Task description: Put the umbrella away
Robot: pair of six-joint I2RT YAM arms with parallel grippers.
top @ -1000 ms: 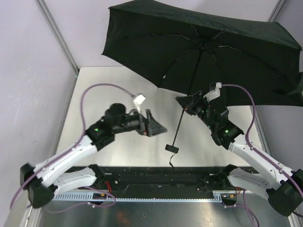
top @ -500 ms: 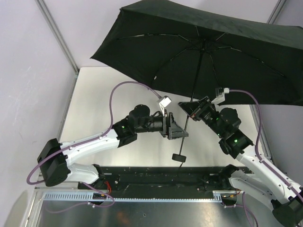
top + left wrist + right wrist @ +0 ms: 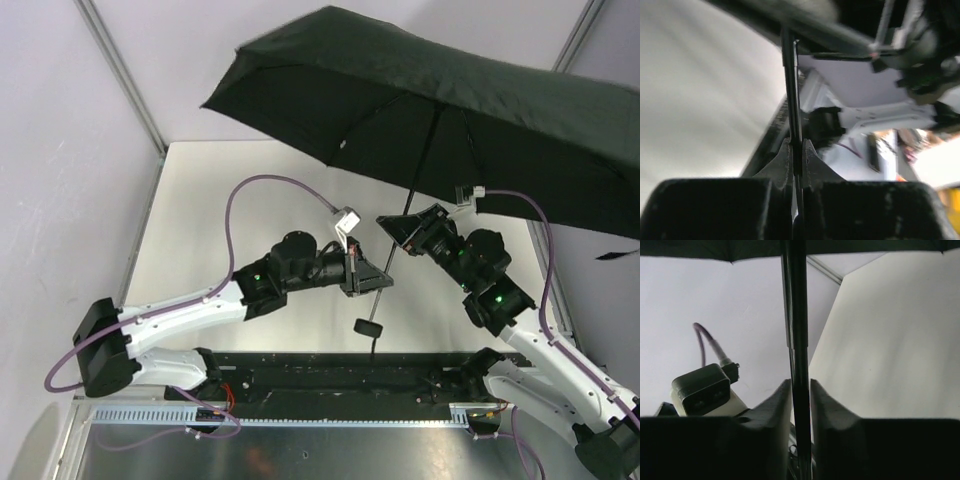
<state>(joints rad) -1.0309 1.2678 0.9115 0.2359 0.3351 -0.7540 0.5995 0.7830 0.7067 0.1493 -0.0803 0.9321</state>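
My right gripper has its fingers on both sides of the umbrella's plain stem (image 3: pixel 411 193) below the open canopy. It should move up, take hold of the runner (image 3: pixel 437 108) under the ribs and pull the runner down.
The umbrella (image 3: pixel 450 110) is open, its black canopy spread over the table's back right. Its thin shaft (image 3: pixel 412 190) slants down to the short handle (image 3: pixel 367 327), which hangs above the table. My left gripper (image 3: pixel 377 284) is shut on the lower shaft just above the handle; in the left wrist view the left gripper (image 3: pixel 797 145) has both fingers pressed against the shaft (image 3: pixel 791 90). Higher up, my right gripper (image 3: pixel 397 224) straddles the shaft. In the right wrist view the right gripper (image 3: pixel 800 385) stands slightly open, with slim gaps beside the shaft (image 3: pixel 795 315).
The white table (image 3: pixel 220 210) lies under both arms. A black rail (image 3: pixel 330 380) runs along its near edge between the arm bases. Purple cables (image 3: pixel 270 182) loop over each wrist. Pale walls and a metal post (image 3: pixel 120 75) bound the back and left.
My left arm has reached right and its jaws have shut on the shaft. The right jaws have eased apart around the shaft. The canopy has tipped, and its underside and ribs still show.
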